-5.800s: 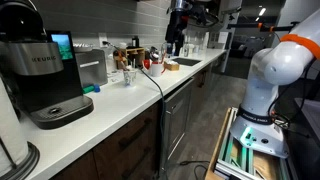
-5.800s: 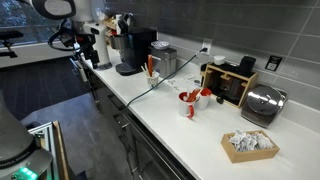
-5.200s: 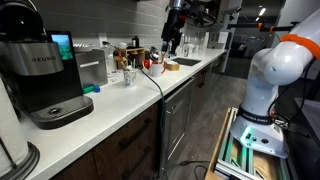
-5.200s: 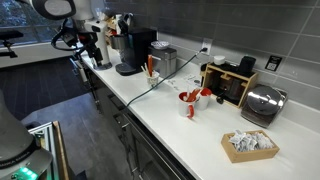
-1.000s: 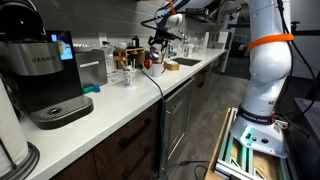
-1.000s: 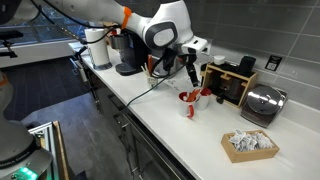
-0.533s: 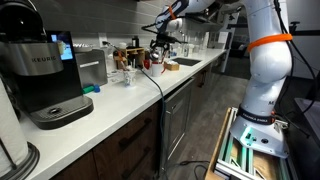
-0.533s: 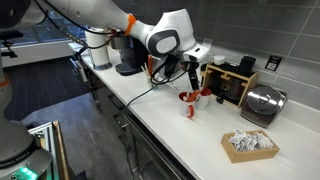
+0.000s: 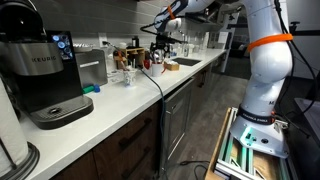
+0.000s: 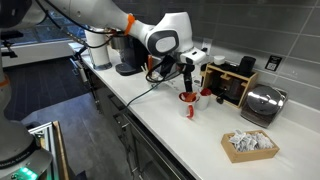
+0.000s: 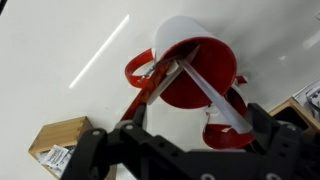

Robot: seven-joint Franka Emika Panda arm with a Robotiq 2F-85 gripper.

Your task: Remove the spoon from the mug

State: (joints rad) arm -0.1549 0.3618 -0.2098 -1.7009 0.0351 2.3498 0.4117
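Observation:
The spoon's grey handle (image 11: 212, 92) angles toward one finger of my open gripper. I should turn my gripper and centre the handle's end (image 11: 239, 124) in the gripper's opening before closing.
The mug (image 11: 195, 70) is white outside and red inside, with a red handle. It stands on the white counter in both exterior views (image 10: 188, 101) (image 9: 155, 63). A grey-handled spoon (image 11: 215, 95) leans out of it toward the lower right of the wrist view, and an orange-brown utensil (image 11: 160, 85) also sticks out. A second red object (image 11: 222, 128) lies just beside the mug. My gripper (image 11: 197, 135) is open and hangs directly above the mug (image 10: 190, 78). The spoon handle ends close to one finger (image 11: 268, 128), with no contact visible.
A black coffee maker (image 10: 135, 50) (image 9: 40, 75) stands further along the counter. A wooden organizer (image 10: 228, 82), a round shiny object (image 10: 262, 103) and a box of packets (image 10: 250, 145) stand beyond the mug. A black cable (image 10: 150, 85) crosses the counter. The box of packets (image 11: 60, 150) lies near the mug.
The arm swung from the far end of the counter to above the mug. In the last second the gripper lowered slightly toward the mug, still open.

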